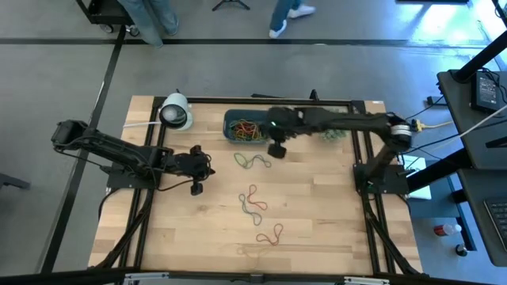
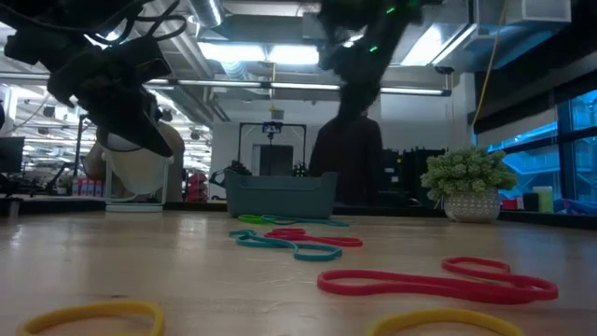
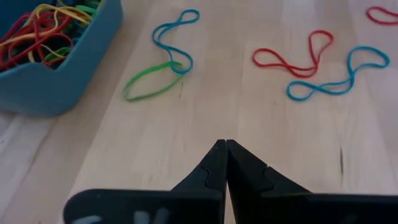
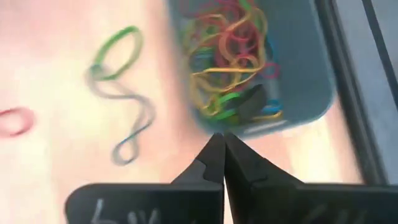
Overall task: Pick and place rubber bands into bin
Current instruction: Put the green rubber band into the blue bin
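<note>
I should move my right gripper back, since it hangs above the bin's near side [image 1: 255,142], so my left gripper can grab the green rubber band [image 1: 240,159] on its side.
The teal bin [image 1: 245,128] stands at the table's far middle, with a tangle of red, yellow and green rubber bands [image 4: 227,56] inside. More bands lie loose on the wood. A green and blue pair [image 1: 252,161] is just near the bin. A red and teal pair [image 1: 252,202] is at mid-table, and a red one [image 1: 271,234] lies nearer the front. My right gripper [image 4: 219,137] hangs shut above the bin's near wall with nothing between its fingers. My left gripper [image 3: 224,144] is shut and empty above bare wood at the left [image 1: 196,188].
A white cylinder [image 1: 176,111] lies at the far left corner, and a spiky green ball plant [image 2: 466,182] stands at the far right behind my right arm. Black frame rails run along the table's edges. People's legs show on the floor beyond the far edge.
</note>
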Motion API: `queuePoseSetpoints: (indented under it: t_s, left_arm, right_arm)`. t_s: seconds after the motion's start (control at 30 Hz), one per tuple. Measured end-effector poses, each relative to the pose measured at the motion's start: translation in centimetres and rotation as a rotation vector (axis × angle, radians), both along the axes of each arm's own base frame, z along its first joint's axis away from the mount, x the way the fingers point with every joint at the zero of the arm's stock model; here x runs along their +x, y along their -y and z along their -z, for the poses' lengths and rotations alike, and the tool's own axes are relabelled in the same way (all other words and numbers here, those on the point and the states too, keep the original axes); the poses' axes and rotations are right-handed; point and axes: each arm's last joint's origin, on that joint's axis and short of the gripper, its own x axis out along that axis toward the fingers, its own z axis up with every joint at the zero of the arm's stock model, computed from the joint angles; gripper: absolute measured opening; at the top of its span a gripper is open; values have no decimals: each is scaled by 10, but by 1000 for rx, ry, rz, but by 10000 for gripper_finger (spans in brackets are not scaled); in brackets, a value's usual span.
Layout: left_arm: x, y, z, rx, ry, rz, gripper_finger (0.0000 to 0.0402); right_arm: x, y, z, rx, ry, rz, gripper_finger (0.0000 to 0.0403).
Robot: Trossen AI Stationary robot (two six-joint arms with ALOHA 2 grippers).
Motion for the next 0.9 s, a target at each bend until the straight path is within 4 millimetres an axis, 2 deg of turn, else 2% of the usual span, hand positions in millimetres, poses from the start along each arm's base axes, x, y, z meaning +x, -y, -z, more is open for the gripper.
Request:
queuePoseSetpoints:
  t_s: [0.1, 0.2, 0.33, 0.47, 0.67, 0.9]
  left_arm:
    - [4, 0, -2, 0, -1, 0, 1]
    - [12, 2, -5, 4, -11, 1, 2]
    - [28, 4, -7, 42, -50, 28, 2]
    - [50, 6, -8, 84, -90, 48, 4]
    - [89, -1, -9, 138, -138, 48, 25]
    - [125, -23, 9, 147, -301, 73, 67]
  right_arm:
    - [-24, -29, 2, 27, 43, -8, 2]
    - [-49, -58, 16, 58, 134, -23, 2]
    - [-78, -95, 48, 117, 301, -22, 2]
    - [-99, -121, 84, 176, 395, -56, 2]
    - [-113, -133, 106, 232, 438, -66, 2]
    - [-112, -134, 104, 234, 450, -68, 2]
